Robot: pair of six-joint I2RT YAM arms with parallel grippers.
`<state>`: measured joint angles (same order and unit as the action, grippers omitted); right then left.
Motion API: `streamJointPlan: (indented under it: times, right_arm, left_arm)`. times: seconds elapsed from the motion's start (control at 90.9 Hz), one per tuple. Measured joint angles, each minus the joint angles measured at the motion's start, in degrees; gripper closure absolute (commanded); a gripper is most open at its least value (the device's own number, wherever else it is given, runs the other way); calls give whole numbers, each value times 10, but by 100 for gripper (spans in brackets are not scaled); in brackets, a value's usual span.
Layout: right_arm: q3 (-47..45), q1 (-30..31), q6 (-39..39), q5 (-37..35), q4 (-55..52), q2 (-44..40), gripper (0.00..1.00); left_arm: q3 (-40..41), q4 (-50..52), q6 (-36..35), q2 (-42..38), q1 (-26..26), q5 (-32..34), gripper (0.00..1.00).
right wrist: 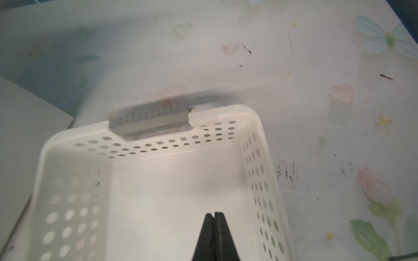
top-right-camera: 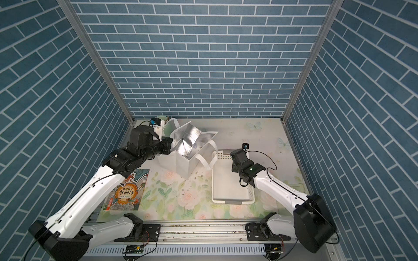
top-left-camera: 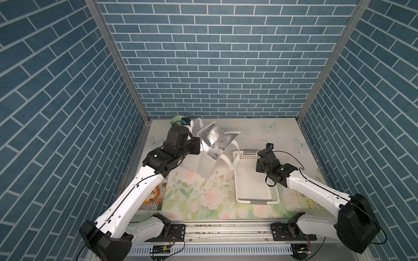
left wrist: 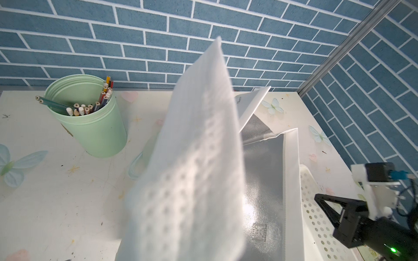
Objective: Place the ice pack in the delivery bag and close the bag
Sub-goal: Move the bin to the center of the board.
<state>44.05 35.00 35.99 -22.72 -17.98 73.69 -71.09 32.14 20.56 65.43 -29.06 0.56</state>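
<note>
The shut fingers are inside the basket near the bag's strap, so my right gripper goes on pushing the basket away until the strap hangs free.
The white delivery bag stands open at the back left of the table, its silver foil lining showing in both top views. My left gripper is shut on the bag's left wall. That wall rises as a blurred white flap in the left wrist view and hides the fingers. Inside, on the foil, lies a clear pack with a square printed patch, the ice pack. My right gripper hangs over the white perforated basket, shut with nothing in it.
The basket sits right of the bag, with a bag strap draped beside it. A green cup of pencils stands behind the bag. A picture book lies at front left. Dark crumbs dot the mat.
</note>
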Motion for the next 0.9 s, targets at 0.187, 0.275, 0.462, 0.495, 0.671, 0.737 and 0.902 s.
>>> streamJointPlan:
  times: [0.187, 0.275, 0.462, 0.495, 0.671, 0.737, 0.902]
  right_arm:
    - [40, -42, -6, 22, 20, 101, 100]
    - [69, -60, -14, 25, 26, 141, 100]
    - [120, -118, -30, 35, 35, 221, 100]
    - [127, -130, -33, 37, 36, 234, 100]
    - [188, -171, -54, 43, 34, 303, 100]
    - [225, -183, -69, 43, 33, 333, 100]
    - [335, -211, -119, 42, 25, 414, 100]
  left_arm:
    - [11, -3, 0, -7, 0, -2, 99]
    - [14, -4, 0, -9, 0, -2, 98]
    - [16, -5, 0, -11, 0, 1, 98]
    - [16, -5, 0, -11, 0, 2, 98]
    - [17, -6, 0, -11, 0, 5, 98]
    - [17, -8, 0, -11, 0, 4, 98]
    - [17, -9, 0, -11, 0, -1, 98]
